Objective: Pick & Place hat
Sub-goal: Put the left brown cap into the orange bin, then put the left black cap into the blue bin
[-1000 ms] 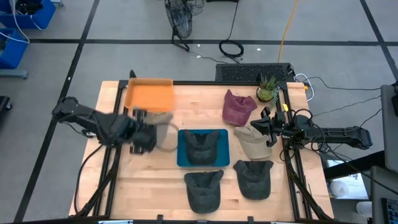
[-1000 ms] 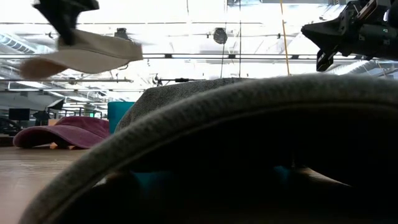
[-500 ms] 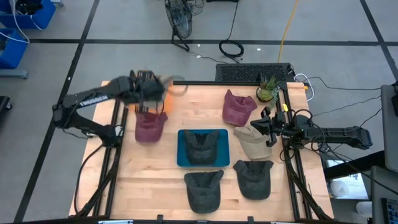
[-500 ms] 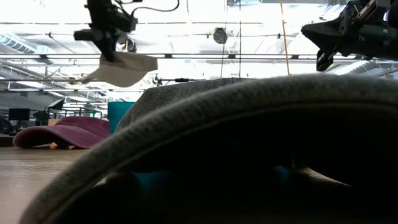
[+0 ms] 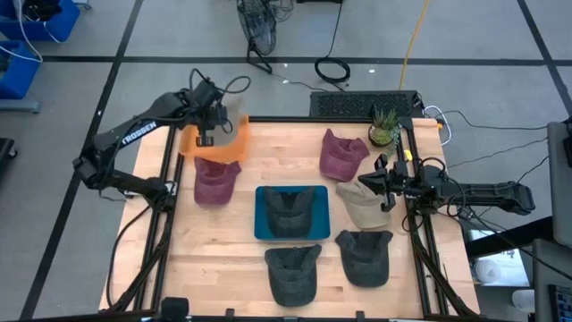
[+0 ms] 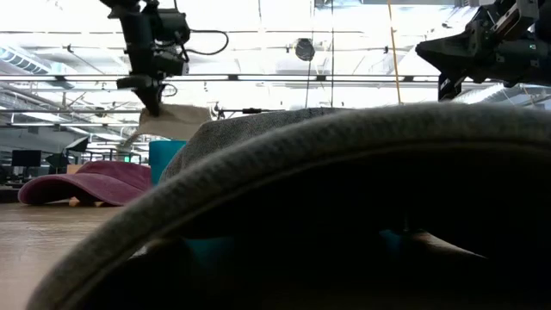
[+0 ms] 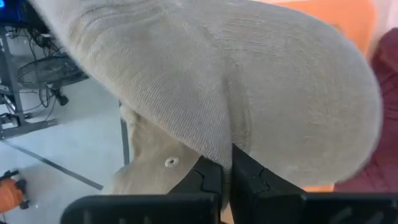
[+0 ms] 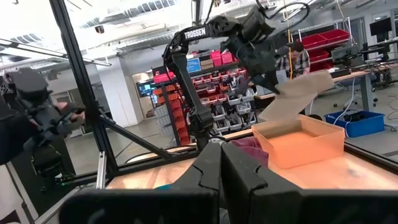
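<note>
The beige hat (image 8: pixel 298 96) is hanging above the open orange bin (image 8: pixel 295 138) and is clear of the maroon hat. My left gripper should keep going down until the beige hat is inside, then let go.
A beige hat (image 7: pixel 249 81) hangs from my left gripper (image 5: pixel 205 136), which is shut on it above the orange bin (image 5: pixel 189 141) at the table's far left corner. In the low view the hat (image 6: pixel 175 121) dangles under the gripper (image 6: pixel 155 105); the right wrist view shows it (image 8: pixel 300 92) over the bin (image 8: pixel 298 140). My right gripper (image 5: pixel 386 190) waits shut, holding nothing, at the table's right side, beside another beige hat (image 5: pixel 357 206) lying flat on the table. My left gripper pinches a fold of the hat's cloth (image 7: pixel 219 148) between its two fingers; which part of the hat this is I cannot tell. The fingers (image 7: pixel 205 177) slant down from above. The hat hangs below them, lifted clear of bin and table.
A maroon hat (image 5: pixel 215 182) lies just near of the bin, another (image 5: pixel 341 154) at the far middle. A dark grey hat sits on the blue tray (image 5: pixel 261 224); two grey hats (image 5: pixel 293 273) (image 5: pixel 365 255) lie near the front edge. A potted plant (image 5: pixel 384 131) stands far right.
My left gripper has swung with the beige hat from over the table's left middle toward the far edge, turning as it went, and now hangs over the orange bin. The hat has stayed lifted clear. The maroon hat that the arm covered now shows.
</note>
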Controlling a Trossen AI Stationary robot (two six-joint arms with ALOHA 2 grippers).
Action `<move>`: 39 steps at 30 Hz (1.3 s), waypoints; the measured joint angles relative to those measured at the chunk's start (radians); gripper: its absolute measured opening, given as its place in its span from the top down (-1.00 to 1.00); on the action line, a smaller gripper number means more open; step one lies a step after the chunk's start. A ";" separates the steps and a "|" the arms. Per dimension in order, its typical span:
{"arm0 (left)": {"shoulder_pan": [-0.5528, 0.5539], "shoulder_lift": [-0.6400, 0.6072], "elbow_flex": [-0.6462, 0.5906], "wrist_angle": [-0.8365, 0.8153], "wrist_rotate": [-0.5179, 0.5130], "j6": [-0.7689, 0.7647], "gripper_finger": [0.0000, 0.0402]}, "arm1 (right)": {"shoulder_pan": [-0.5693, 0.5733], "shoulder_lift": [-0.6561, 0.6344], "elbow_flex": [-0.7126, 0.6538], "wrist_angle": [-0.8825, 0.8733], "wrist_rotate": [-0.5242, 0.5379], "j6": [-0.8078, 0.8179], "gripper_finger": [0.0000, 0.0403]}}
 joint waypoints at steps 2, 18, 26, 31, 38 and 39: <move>0.006 0.000 -0.049 0.054 -0.001 0.016 0.96 | 0.000 0.000 0.000 0.000 0.001 0.000 1.00; 0.020 0.000 -0.272 0.257 -0.050 0.060 0.86 | 0.000 0.000 0.000 -0.029 0.078 0.000 1.00; 0.020 0.000 -0.272 0.195 0.011 -0.035 0.96 | 0.000 0.000 0.000 -0.029 0.078 0.001 1.00; 0.020 0.000 -0.272 0.195 0.050 -0.072 0.85 | 0.000 0.000 0.000 -0.029 0.077 0.003 1.00; 0.020 0.000 -0.272 0.196 0.050 -0.079 0.70 | 0.000 0.000 0.000 -0.029 0.077 0.001 1.00; 0.020 0.000 -0.272 0.198 0.049 -0.084 0.69 | 0.000 0.000 0.000 -0.029 0.076 0.001 1.00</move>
